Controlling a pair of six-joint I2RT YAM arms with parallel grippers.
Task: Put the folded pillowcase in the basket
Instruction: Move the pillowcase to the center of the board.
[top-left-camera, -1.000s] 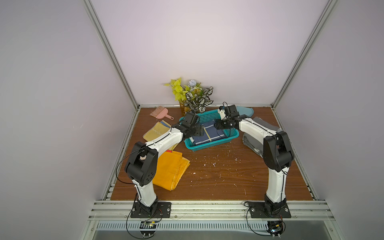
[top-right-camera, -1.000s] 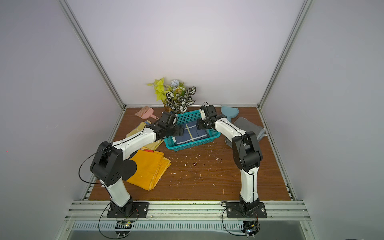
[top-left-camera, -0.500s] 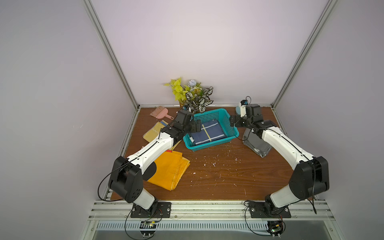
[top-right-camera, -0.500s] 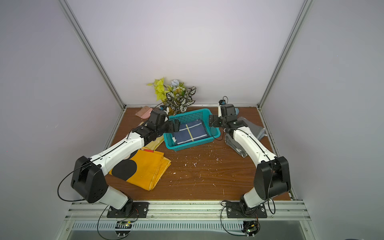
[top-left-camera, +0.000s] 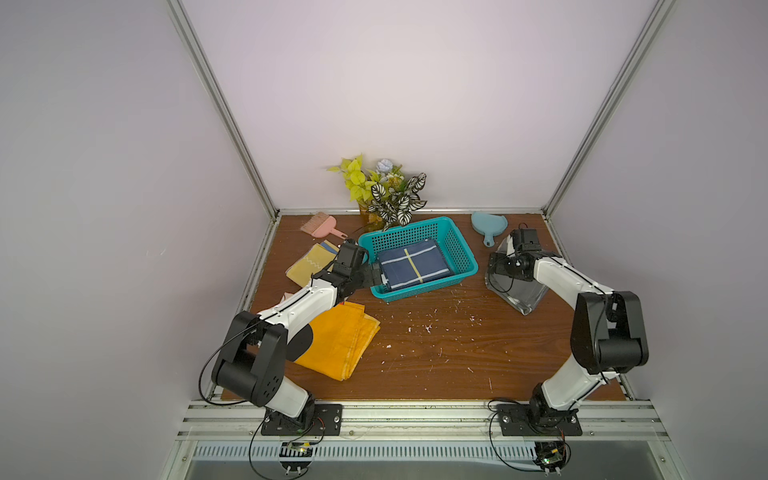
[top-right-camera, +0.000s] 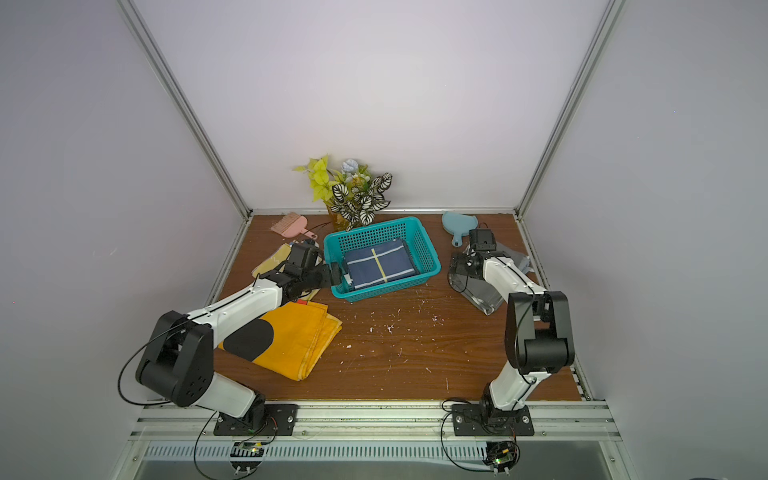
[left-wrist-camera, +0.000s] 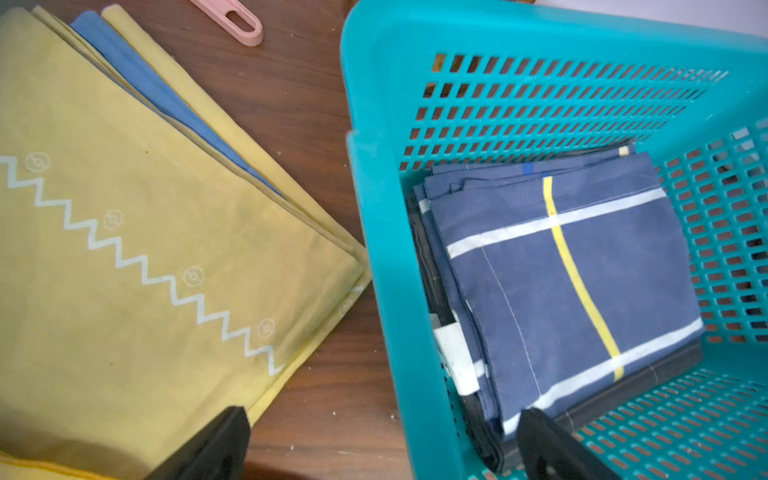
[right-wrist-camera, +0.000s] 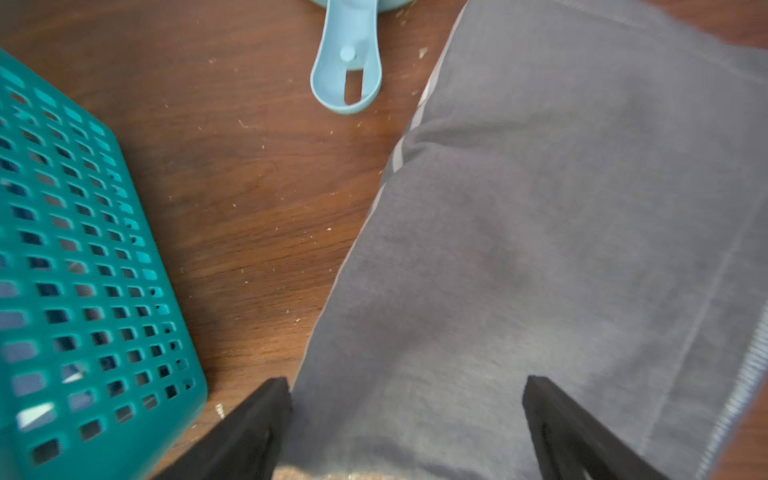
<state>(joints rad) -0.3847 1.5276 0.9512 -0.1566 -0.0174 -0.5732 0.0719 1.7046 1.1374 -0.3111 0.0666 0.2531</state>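
Observation:
The grey cloth lies at a slant past the basket, beyond my left gripper's reach, so next my right gripper drags it in front of the basket first.
The folded pillowcase, navy with white and yellow stripes, lies flat inside the teal basket at the back middle of the table. My left gripper is open at the basket's left end. In the left wrist view it straddles the basket wall, one finger outside and one over the pillowcase, holding nothing. My right gripper hangs open and empty over a folded grey cloth, right of the basket.
A yellow zigzag cloth lies left of the basket, an orange cloth under my left arm. A pink brush, a potted plant and a blue dustpan line the back wall. White crumbs dot the wood.
Both grippers have drawn out of the basket, leaving the pillowcase inside. The right one opened and swung right over the grey cloth; the left pulled back to the basket's left end.

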